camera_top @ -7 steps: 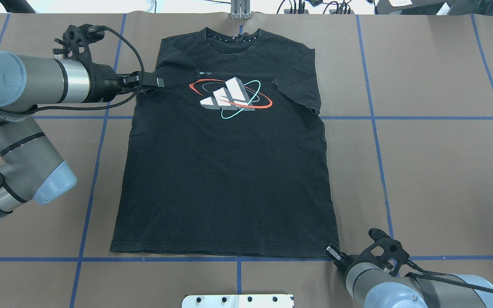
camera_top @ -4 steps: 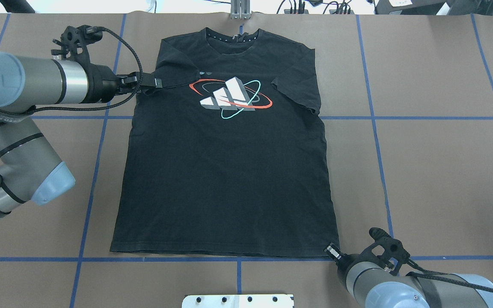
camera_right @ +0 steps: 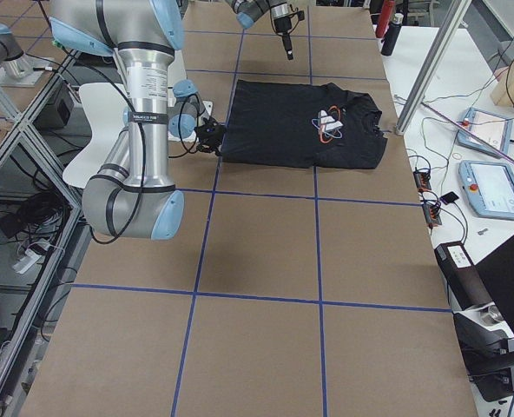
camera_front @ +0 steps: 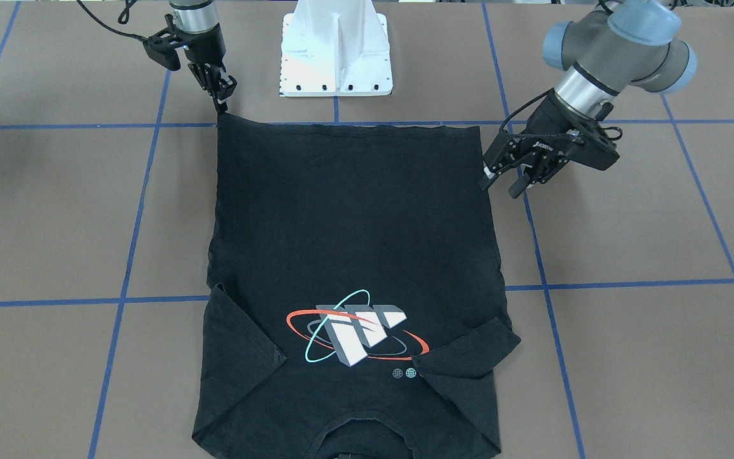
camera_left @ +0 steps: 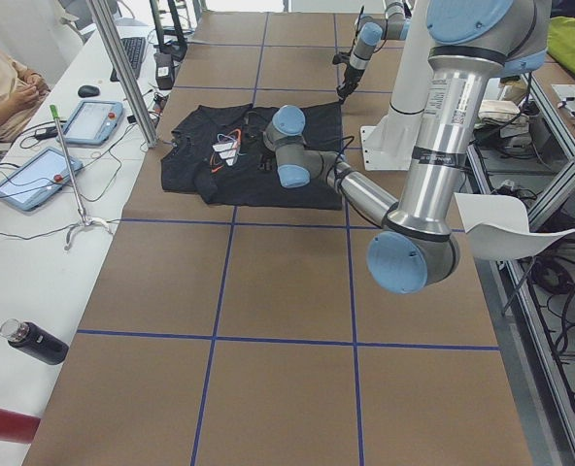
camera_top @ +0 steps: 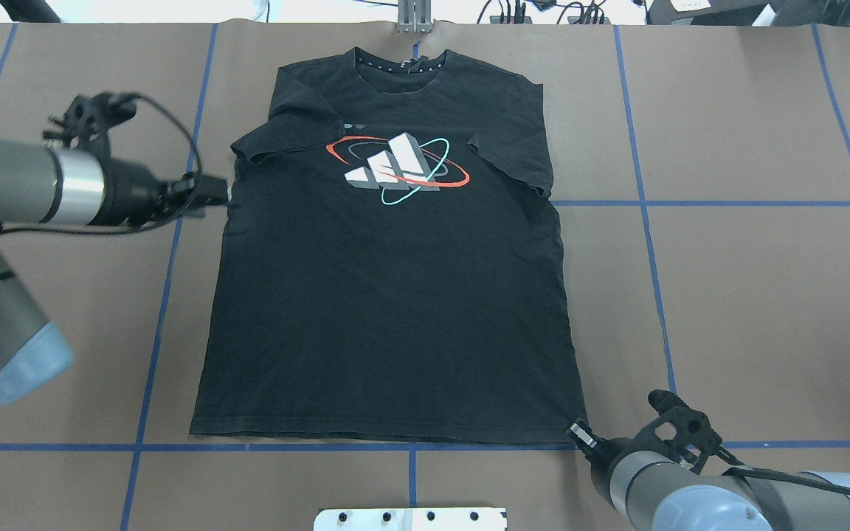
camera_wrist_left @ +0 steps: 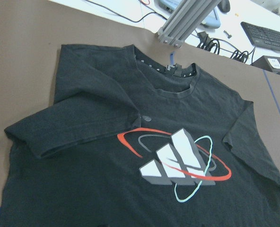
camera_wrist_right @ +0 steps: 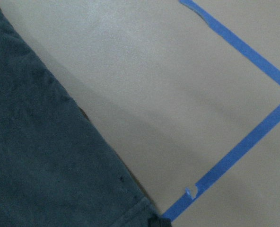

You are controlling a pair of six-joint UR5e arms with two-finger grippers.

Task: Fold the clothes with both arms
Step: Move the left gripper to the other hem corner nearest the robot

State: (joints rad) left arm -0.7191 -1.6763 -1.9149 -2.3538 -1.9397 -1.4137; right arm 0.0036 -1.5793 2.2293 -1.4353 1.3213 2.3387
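Observation:
I keep on until my open left fingers straddle the flat free hem corner opposite my right gripper's hem corner [camera_front: 225, 122].
The black T-shirt [camera_top: 395, 310] lies flat on the table with its white logo [camera_top: 395, 169] facing up. Both sleeves are folded in over the chest, the one [camera_top: 285, 136] on my left side and the other [camera_top: 513, 147]. My left gripper [camera_top: 217, 195] is open and empty beside the shirt's side edge, below the folded sleeve; the front view shows its fingers [camera_front: 487, 180] spread. My right gripper [camera_front: 222, 107] looks shut, its tip at the hem corner [camera_wrist_right: 144, 208]. I cannot tell whether cloth is between its fingers.
The white pedestal base [camera_front: 335, 51] stands at the near edge behind the hem. An aluminium post [camera_top: 414, 18] rises just past the collar. Blue tape lines [camera_top: 646, 203] grid the brown table. Tablets [camera_left: 35, 175], a bottle [camera_left: 35, 342] and a seated person are on the operators' side.
My left gripper has let go of the sleeve and drawn back left and nearer along the shirt's edge. The sleeve now lies folded on the chest. The right gripper barely shifted.

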